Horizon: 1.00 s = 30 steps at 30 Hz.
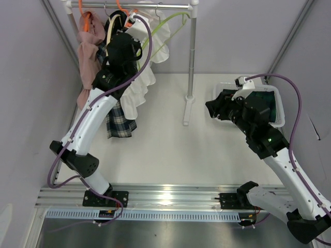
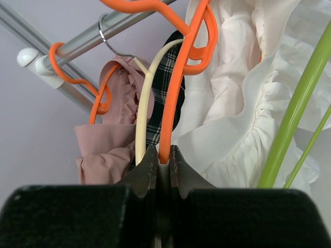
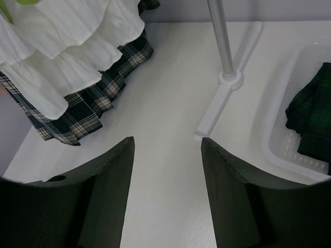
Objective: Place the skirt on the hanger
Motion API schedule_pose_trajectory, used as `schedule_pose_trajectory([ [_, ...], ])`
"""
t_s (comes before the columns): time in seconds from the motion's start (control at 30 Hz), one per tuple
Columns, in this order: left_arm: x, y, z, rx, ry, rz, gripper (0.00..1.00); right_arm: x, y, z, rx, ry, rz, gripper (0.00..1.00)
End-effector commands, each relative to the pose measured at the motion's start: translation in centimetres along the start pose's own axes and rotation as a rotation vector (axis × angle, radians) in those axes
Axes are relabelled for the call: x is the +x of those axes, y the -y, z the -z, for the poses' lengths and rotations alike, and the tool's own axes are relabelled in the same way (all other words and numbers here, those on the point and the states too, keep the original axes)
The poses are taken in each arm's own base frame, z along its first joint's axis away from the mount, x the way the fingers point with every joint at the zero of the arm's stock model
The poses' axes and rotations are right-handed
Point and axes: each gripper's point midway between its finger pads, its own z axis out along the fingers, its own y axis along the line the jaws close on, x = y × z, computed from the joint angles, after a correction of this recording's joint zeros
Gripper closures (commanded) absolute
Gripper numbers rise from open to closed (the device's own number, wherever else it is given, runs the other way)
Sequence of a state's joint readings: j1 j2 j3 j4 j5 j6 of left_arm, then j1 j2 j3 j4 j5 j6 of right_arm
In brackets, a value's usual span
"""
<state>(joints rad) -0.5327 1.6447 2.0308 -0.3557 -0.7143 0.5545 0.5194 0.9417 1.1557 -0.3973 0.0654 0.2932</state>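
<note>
The orange hanger's hook (image 1: 120, 5) is over the silver rail, so the robot's left gripper gently moves the orange hanger next until it is clear of the cream hanger (image 2: 143, 113) and lets go of it there.
My left gripper (image 2: 164, 155) is shut on the sloping upper arm of an orange hanger (image 2: 178, 77) whose hook rests on the silver rail (image 2: 103, 28). A white ruffled skirt (image 2: 243, 98) hangs on that hanger, to the right of my fingers. In the top view the left gripper (image 1: 122, 45) is raised among the clothes under the rail. A plaid skirt (image 1: 120, 120) on a cream hanger (image 2: 144, 103) and a pink skirt (image 2: 111, 150) hang to the left. My right gripper (image 3: 166, 147) is open and empty above the table, near the basket (image 1: 280, 111).
A dark green plaid skirt (image 3: 310, 119) lies in the white basket (image 3: 282, 155) at the right. An empty green hanger (image 2: 297, 103) hangs right of the white skirt. The rack's upright pole (image 1: 192, 57) and its foot (image 1: 187, 109) stand mid-table.
</note>
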Motion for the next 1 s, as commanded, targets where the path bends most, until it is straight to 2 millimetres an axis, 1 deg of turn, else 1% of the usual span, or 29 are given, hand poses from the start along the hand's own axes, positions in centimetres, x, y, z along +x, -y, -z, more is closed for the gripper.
schedule_pose_trajectory([
  [0.0, -3.0, -1.1, -0.1, 0.024, 0.096, 0.101, 1.00, -1.5, -0.5, 0.6, -0.042, 0.059, 0.009, 0.40],
  [0.03, -3.1, -1.0, -0.2, 0.034, 0.097, 0.100, 1.00, -1.5, -0.4, 0.6, -0.044, 0.060, 0.009, 0.40],
  [0.17, -2.1, -0.4, -0.8, 0.087, 0.079, 0.122, 1.00, -1.6, 0.2, 0.5, -0.030, 0.065, 0.004, 0.40],
  [0.23, -1.8, -0.3, -1.3, 0.111, 0.073, 0.147, 1.00, -1.4, -0.2, 0.6, -0.058, 0.057, 0.005, 0.40],
  [0.5, -0.2, 0.6, -2.0, 0.165, 0.032, 0.158, 1.00, -1.4, 0.0, 0.4, -0.061, 0.056, -0.005, 0.40],
  [0.7, 0.2, 1.2, -2.3, 0.214, 0.031, 0.175, 1.00, -1.2, 0.2, 0.4, -0.055, 0.053, -0.006, 0.40],
  [0.83, 0.0, 1.0, -2.6, 0.228, 0.036, 0.200, 1.00, -1.0, 0.4, 0.2, -0.052, 0.047, -0.008, 0.40],
  [0.97, 0.4, 1.5, -2.8, 0.240, 0.027, 0.199, 1.00, -1.1, 0.5, 0.3, -0.051, 0.049, -0.010, 0.40],
])
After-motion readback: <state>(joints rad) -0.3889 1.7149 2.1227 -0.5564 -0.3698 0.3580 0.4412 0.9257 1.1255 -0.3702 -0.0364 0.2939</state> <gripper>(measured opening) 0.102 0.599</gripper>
